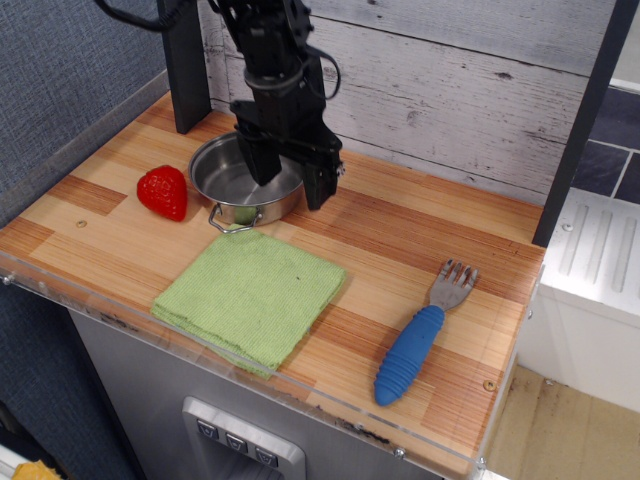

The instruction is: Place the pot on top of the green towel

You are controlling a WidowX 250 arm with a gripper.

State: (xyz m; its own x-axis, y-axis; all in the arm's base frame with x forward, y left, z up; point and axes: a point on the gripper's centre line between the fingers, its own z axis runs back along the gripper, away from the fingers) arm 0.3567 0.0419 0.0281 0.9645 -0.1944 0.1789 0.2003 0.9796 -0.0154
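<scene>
The robot's gripper straddles just one side of the wide rim (301, 172), so I expect the pot (238, 183) to tip when the robot lifts it.
The shiny steel pot (232, 180) stands on the wooden counter at the back left, with one wire loop handle toward the towel. The lime-green towel (251, 293) lies flat just in front of it, near the counter's front edge. My black gripper (292, 183) is open and straddles the pot's right rim: one finger is inside the pot, the other outside it on the right. The pot's right edge is hidden behind the fingers.
A red strawberry (165, 192) lies left of the pot. A fork with a blue handle (419, 336) lies at the front right. A dark post (186, 62) stands at the back left. A plank wall (450, 80) runs behind the counter.
</scene>
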